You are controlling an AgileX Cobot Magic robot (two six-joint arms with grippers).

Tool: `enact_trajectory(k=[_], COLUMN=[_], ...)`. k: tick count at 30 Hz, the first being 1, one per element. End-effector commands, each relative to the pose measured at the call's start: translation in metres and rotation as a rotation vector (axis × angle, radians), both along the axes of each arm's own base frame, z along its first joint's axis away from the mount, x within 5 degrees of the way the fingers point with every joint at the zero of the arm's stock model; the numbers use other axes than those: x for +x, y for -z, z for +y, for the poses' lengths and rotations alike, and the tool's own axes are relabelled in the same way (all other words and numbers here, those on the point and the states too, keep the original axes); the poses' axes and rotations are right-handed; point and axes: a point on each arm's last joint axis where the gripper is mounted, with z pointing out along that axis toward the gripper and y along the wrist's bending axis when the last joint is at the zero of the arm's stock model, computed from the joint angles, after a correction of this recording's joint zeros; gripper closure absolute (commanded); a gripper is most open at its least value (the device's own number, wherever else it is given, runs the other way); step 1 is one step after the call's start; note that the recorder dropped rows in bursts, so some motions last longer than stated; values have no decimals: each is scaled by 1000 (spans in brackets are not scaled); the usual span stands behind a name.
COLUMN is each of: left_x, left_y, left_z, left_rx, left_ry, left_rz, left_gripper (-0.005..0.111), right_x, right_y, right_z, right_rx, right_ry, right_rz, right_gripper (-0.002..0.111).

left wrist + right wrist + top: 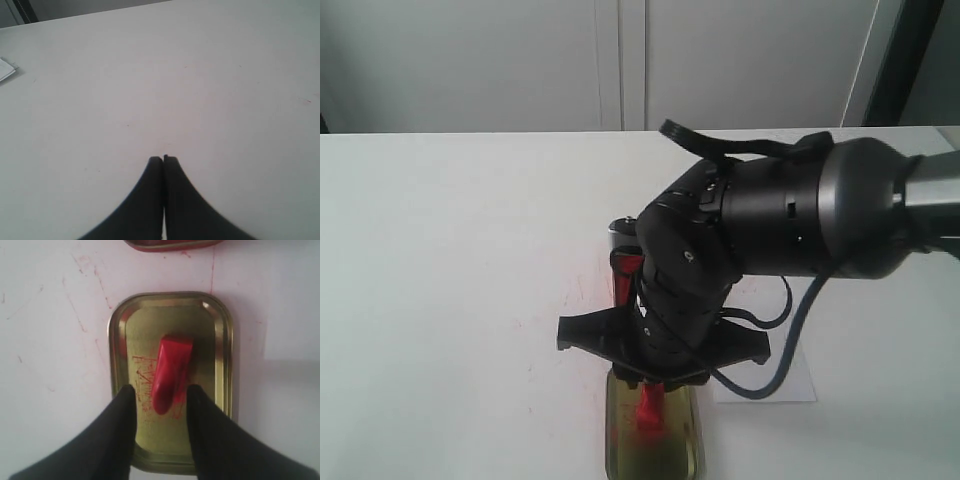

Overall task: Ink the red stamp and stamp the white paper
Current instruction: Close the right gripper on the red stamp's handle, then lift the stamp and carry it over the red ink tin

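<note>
The red stamp [170, 375] has a blocky, straight-edged end [176, 346] across from its rounded one, so it will leave a red rectangle when the robot presses the white paper with it.
The red stamp [171, 371] rests inside a shallow gold-coloured tin [222, 340] smeared with red marks. My right gripper [162, 390] is open just above it. Its two black fingers stand either side of the stamp's rounded end, and a gap shows on at least one side. From the exterior view the stamp [648, 410] shows below the right arm's wrist, in the gold tin [655, 450] at the table's front edge. The white paper [798, 378] lies right of the tin, mostly hidden by the arm. My left gripper [163, 159] is shut on nothing over bare table.
The red ink tin [625, 262] sits beyond the gold tin, half hidden behind the arm; its rim [170, 244] shows in the right wrist view. Red smears mark the white tabletop [582, 292]. A flat white object [6, 70] lies at the edge of the left wrist view.
</note>
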Motion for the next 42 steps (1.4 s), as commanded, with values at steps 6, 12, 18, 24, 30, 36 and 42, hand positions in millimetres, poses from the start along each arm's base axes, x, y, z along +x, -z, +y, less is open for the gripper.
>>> enact_trajectory(k=[6,12,18,24,30,36,42], left_x=[0,0,0,0,0,0,0], left_y=[1,1,1,1,1,1,1], left_z=[0,0,0,0,0,0,0], left_rx=[1,1,1,1,1,1,1], left_ry=[-3,-3,-3,-3,-3,-3,-3], left_rz=[0,0,0,0,0,0,0], left_gripper=[107,107,107,107,107,107,107], right_x=[3,4,5,5,5,3,1], right_y=[22,25,29,32,32,32,18], right_z=[5,6,7,7,6,4,1], right_rx=[-33,-31,-35,-41,-55,-80,-77], right_ry=[17,18,17,17,14,0,-65], right_rz=[29,28,32,37,43,52,27], right_gripper=[75,75,75,79,106,108,108])
